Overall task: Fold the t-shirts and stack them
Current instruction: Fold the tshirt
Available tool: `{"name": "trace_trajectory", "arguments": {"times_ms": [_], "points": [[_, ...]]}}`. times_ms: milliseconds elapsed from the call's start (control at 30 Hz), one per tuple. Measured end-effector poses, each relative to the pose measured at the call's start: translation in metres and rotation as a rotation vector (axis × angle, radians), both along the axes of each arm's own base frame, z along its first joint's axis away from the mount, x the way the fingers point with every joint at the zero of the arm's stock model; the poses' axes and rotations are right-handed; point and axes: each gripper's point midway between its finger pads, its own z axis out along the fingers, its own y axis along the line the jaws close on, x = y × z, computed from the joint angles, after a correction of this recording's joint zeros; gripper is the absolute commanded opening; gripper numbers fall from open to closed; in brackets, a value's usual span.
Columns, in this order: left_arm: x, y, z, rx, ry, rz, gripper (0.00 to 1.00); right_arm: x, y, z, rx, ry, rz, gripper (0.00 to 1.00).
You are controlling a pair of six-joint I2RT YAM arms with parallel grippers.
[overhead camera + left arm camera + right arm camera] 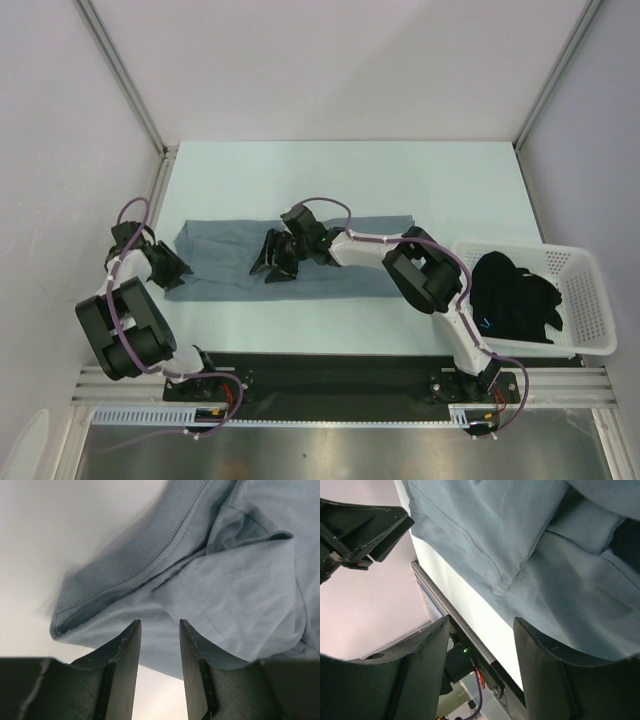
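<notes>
The flap's hem [470,539] stops short of the t-shirt's front edge, so the robot's right gripper should pinch the hem's near corner [502,585] and pull it toward that edge.
A slate grey-blue t-shirt [225,255] lies folded into a long strip across the middle of the table. My left gripper [178,268] is at its left end. In the left wrist view the shirt [240,595] shows a hemmed edge and a sleeve fold, and the left gripper [160,622] is open with the cloth's near edge between its tips. My right gripper [268,265] hovers over the strip's middle. It stands open [481,622] above the shirt [485,525] near its front edge, with nothing between its fingers. A black t-shirt [515,295] lies bunched in the basket.
The white lattice basket [580,270] stands at the table's right edge. White walls and metal posts close in the back and sides. The black base rail [330,375] runs along the near edge. The left arm [360,535] shows in the right wrist view.
</notes>
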Motion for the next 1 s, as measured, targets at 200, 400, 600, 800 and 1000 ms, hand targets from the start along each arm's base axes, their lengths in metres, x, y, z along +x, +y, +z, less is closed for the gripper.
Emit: {"name": "trace_trajectory", "arguments": {"times_ms": [200,400,600,800,1000], "points": [[0.003,0.002,-0.009,-0.007,0.014,0.007,0.43,0.003,0.004,-0.004,0.011,0.005,-0.011,0.56],[0.012,0.005,-0.017,-0.014,0.003,0.007,0.42,0.001,0.003,-0.022,-0.013,0.033,-0.016,0.56],[0.020,0.006,-0.016,-0.022,-0.027,0.013,0.40,0.001,0.008,-0.019,-0.003,0.026,-0.010,0.56],[0.022,0.006,-0.023,-0.034,-0.014,0.021,0.35,-0.002,0.010,-0.019,-0.002,0.033,-0.007,0.59],[0.024,0.006,-0.022,-0.042,-0.019,0.027,0.26,-0.002,0.013,-0.023,-0.001,0.069,-0.024,0.55]]}}
